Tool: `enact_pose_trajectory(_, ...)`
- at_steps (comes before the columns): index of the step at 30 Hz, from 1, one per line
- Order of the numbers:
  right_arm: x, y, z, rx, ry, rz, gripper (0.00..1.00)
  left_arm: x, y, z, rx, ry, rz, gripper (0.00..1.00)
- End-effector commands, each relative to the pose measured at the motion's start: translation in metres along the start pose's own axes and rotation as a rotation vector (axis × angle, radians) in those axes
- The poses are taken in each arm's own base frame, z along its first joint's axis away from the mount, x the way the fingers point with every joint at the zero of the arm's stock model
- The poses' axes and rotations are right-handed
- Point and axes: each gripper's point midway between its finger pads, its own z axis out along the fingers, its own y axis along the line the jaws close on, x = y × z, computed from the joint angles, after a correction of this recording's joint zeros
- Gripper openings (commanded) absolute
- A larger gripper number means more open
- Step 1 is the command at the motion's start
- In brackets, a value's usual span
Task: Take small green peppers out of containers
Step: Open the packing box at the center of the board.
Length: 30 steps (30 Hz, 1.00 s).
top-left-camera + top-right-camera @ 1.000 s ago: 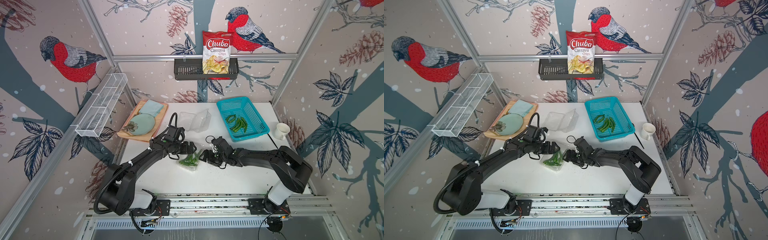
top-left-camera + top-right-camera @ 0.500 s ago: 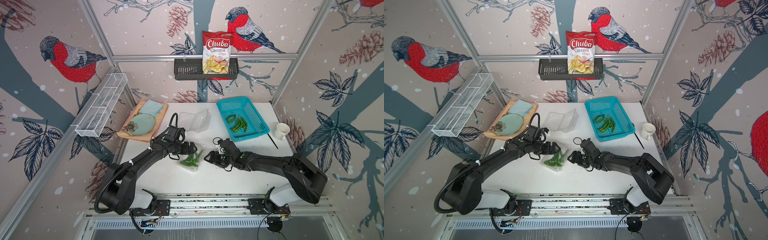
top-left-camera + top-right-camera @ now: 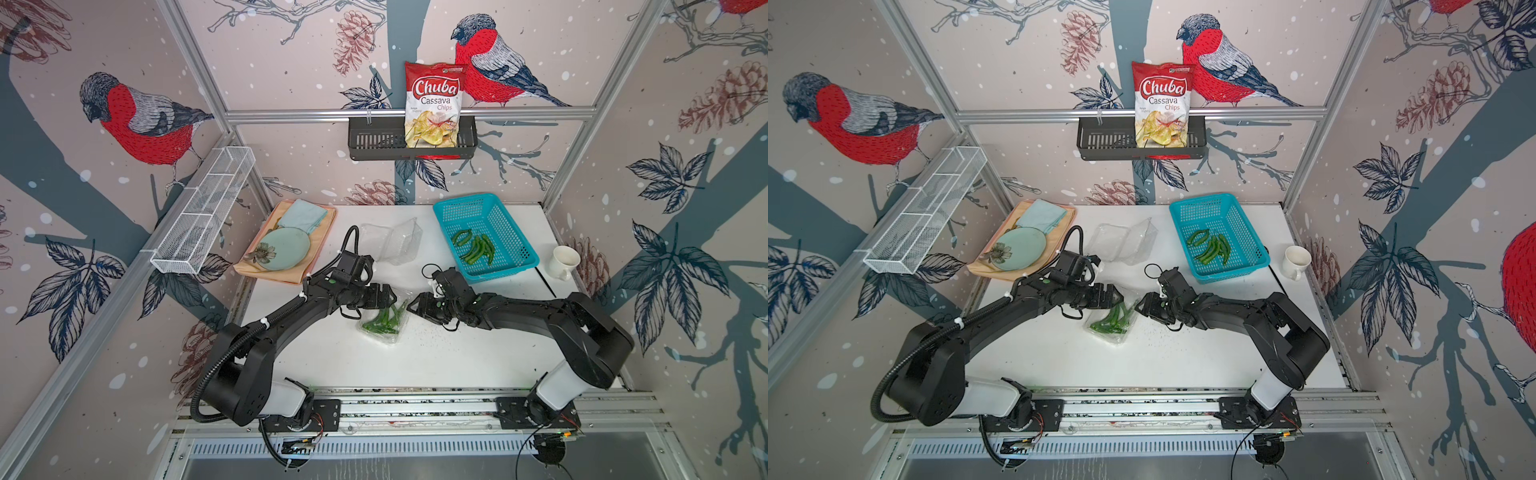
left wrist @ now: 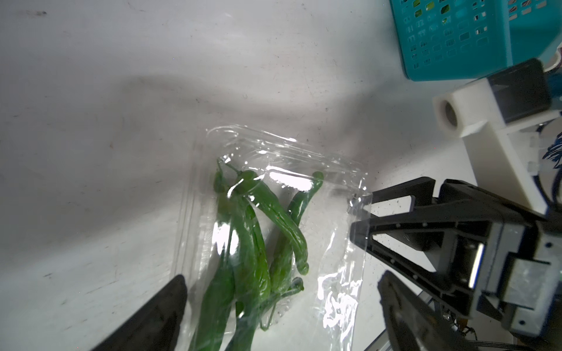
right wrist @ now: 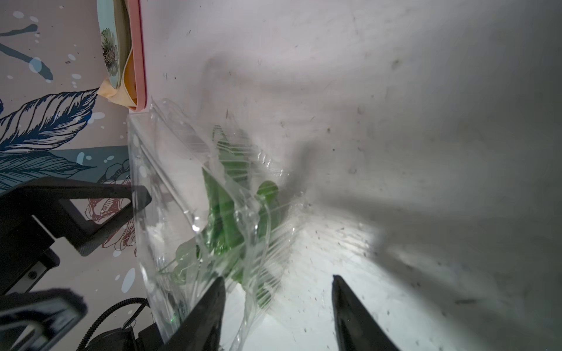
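Observation:
The clear container (image 3: 385, 323) lies at a slant to the robot's right gripper, so the robot's right gripper should nudge the container straight before it clamps the container's side rim (image 3: 404, 313).
A clear clamshell container (image 3: 384, 332) (image 3: 1115, 332) lies mid-table with several small green peppers (image 3: 379, 323) (image 4: 252, 231) inside, its lid partly raised. My left gripper (image 3: 394, 296) (image 4: 281, 316) is open wide and straddles one end of it. My right gripper (image 3: 410, 306) (image 5: 278, 304) faces it from the other side, jaws apart, with the container's thin clear edge (image 4: 362, 200) between its fingertips. A second container (image 3: 390, 241) (image 3: 1123, 241) lies open and empty further back. More peppers (image 3: 476, 247) lie in the turquoise basket (image 3: 515, 237).
A tray (image 3: 291, 272) with a pale green plate (image 3: 284, 247) and a folded cloth sits at the back left. A white cup (image 3: 563, 262) stands at the right edge. A white wire rack (image 3: 203, 212) and a black shelf with a chips bag (image 3: 432, 108) hang on the walls.
My right gripper drew back a little, then came up to the container's edge again, and its jaws have narrowed. The left arm has stayed at the container.

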Motion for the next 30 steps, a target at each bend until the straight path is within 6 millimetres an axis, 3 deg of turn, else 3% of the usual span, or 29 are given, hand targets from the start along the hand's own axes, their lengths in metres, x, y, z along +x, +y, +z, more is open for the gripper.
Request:
enact_pose_trajectory(1, 0.000, 0.000, 0.005, -0.010, -0.005, -0.002, 0.48, -0.004, -0.005, 0.000, 0.015, -0.013, 0.008, 0.95)
enact_pose_trajectory(12, 0.003, 0.005, 0.016, -0.018, 0.008, -0.006, 0.39, -0.005, -0.008, 0.004, 0.026, -0.004, 0.019, 0.95)
enact_pose_trajectory(15, 0.009, 0.014, 0.021, -0.038, 0.024, -0.027, 0.46, -0.007, -0.010, 0.004, 0.029, -0.007, 0.023, 0.95)
enact_pose_trajectory(19, 0.014, 0.019, 0.020, -0.052, 0.010, -0.030, 0.62, -0.007, -0.010, 0.003, 0.031, -0.009, 0.025, 0.95)
enact_pose_trajectory(21, 0.012, 0.018, 0.015, -0.058, -0.016, -0.019, 0.64, -0.006, -0.010, 0.003, 0.030, -0.008, 0.027, 0.95)
enact_pose_trajectory(30, 0.015, 0.006, 0.011, -0.009, -0.005, -0.003, 0.38, -0.005, -0.005, -0.002, -0.008, -0.028, 0.042, 0.95)
